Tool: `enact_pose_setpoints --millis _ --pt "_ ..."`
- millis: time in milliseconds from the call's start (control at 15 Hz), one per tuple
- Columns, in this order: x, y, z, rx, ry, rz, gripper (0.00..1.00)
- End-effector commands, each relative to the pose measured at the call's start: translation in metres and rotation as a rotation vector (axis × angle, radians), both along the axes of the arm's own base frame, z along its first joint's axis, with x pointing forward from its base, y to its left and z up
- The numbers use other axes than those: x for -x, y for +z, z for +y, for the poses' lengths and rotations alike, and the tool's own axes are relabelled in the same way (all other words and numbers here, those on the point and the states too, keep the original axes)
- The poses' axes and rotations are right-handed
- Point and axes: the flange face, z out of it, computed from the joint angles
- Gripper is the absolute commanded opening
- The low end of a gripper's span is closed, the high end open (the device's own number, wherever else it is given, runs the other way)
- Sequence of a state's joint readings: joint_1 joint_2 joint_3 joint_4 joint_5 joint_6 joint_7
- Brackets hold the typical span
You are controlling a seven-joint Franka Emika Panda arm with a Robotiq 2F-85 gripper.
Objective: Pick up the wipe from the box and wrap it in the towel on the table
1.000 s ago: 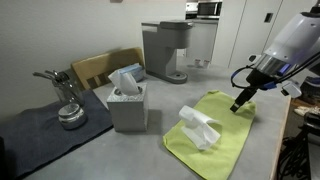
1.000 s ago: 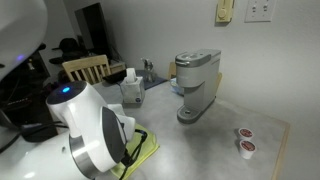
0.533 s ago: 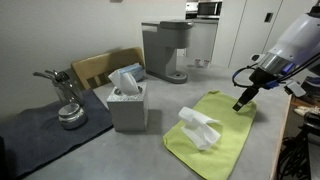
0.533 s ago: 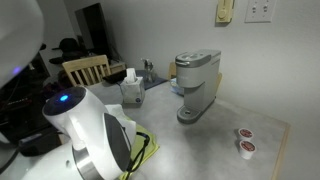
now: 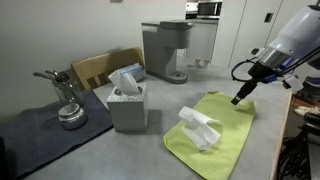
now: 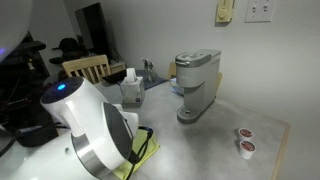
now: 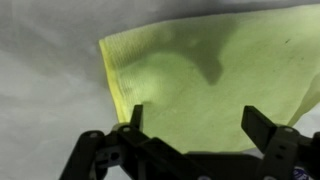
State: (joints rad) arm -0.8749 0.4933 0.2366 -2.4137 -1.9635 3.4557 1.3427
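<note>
Both of the robot's fingers hang over flat towel [image 7: 190,108] inside its edge, so the gripper should first shift sideways until that edge [image 7: 114,88] lies between them, and then close to pinch the cloth before lifting and folding it.
The yellow-green towel [image 5: 222,135] lies spread on the grey table [image 5: 150,150]. On its left part rests the crumpled white wipe [image 5: 198,128]. The grey box [image 5: 127,106] stands left of the towel with another white sheet poking from its top. My gripper [image 5: 239,98] hangs just above the towel's far right corner, open and empty. In the wrist view the gripper [image 7: 200,125] frames bare towel [image 7: 230,60] near a corner; its fingertips [image 7: 266,124] stand wide apart, and the wipe is out of view there. In an exterior view the arm hides most of the towel [image 6: 148,150].
A grey coffee machine [image 5: 165,50] stands at the back, a wooden chair [image 5: 103,68] behind the box. A dark mat [image 5: 40,135] with a metal pot [image 5: 68,112] lies at the left. Two coffee pods [image 6: 244,141] sit right of the coffee machine [image 6: 195,85].
My gripper has lifted slightly over the towel's far corner, still open. Towel, wipe and box have not moved.
</note>
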Motion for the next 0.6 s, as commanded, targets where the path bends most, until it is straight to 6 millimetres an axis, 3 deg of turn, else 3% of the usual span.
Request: enact_pose_setpoints --millis 0,533 --pt "-0.001 0.013 -0.010 0.054 0.008 -0.017 1.00" --pt "0.017 -0.029 -0.026 0.012 0.082 0.022 1.00"
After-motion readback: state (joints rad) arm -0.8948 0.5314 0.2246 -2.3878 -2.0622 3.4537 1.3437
